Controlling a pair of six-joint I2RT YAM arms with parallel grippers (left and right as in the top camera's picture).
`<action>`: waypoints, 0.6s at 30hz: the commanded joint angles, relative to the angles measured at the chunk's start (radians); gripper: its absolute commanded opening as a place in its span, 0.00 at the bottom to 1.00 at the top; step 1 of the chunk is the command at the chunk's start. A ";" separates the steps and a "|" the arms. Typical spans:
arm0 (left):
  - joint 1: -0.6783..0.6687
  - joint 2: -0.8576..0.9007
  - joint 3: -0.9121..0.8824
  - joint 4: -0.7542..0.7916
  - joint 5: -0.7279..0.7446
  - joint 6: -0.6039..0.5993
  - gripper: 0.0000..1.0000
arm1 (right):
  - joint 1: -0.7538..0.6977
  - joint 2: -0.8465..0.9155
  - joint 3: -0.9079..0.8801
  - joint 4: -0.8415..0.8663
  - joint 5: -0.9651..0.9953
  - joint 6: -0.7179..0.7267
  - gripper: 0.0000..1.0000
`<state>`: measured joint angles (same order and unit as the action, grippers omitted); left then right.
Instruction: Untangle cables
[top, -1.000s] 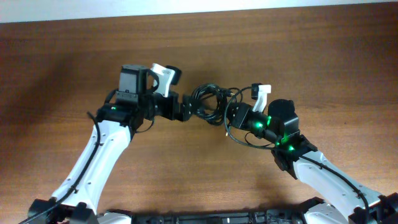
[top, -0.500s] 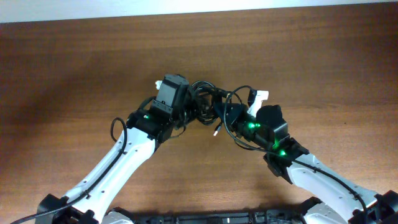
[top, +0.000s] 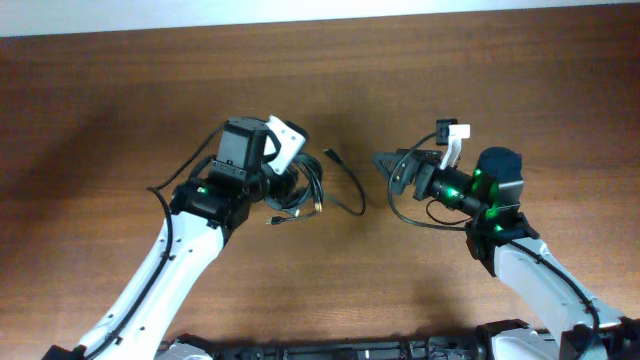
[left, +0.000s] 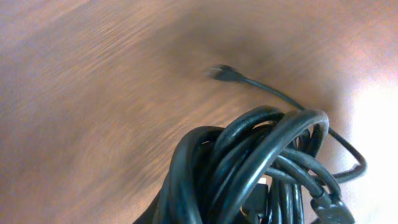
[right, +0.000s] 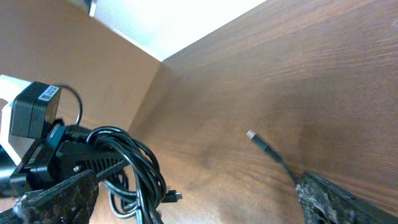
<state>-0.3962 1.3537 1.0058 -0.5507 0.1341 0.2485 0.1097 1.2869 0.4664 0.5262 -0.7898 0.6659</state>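
I should first bring the cables over to my right gripper's fingers with my left gripper, because the tangled loops (top: 309, 178) are away from my open right gripper.
The cables (top: 300, 190) are a bunch of thin black loops just left of the table's middle. My left gripper (top: 283, 185) is shut on this bunch. In the left wrist view the cables (left: 261, 162) fill the lower right and hide the fingers. One strand runs out to a small plug (top: 330, 154), also seen in the left wrist view as a plug (left: 221, 71). My right gripper (top: 384, 168) stands open to the right of the bunch, apart from it. Its fingers (right: 336, 199) frame the right wrist view, with the cables (right: 134, 168) beyond them and the loose plug (right: 252, 135) nearby.
The brown wooden table (top: 150, 100) stretches to a pale strip at its far edge (top: 320, 12). The right arm's own thicker black wire (top: 410, 215) loops below its gripper. A second small plug (top: 272, 220) hangs from the bunch's near side.
My left gripper closed on the bunch and carried it left. My right gripper opened, let go of the cables and drew back to the right.
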 joint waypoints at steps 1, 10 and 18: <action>-0.052 -0.021 0.011 0.003 0.196 0.285 0.00 | 0.021 -0.005 0.004 0.024 -0.221 -0.102 0.95; -0.078 -0.021 0.011 0.051 0.379 0.290 0.00 | 0.159 0.017 0.004 -0.044 -0.185 -0.205 0.75; -0.078 -0.021 0.011 0.043 0.334 0.261 0.34 | 0.158 0.038 0.004 0.017 -0.129 -0.047 0.04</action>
<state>-0.4652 1.3537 1.0058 -0.5034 0.4629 0.4995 0.2722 1.3151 0.4667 0.5327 -1.0027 0.5167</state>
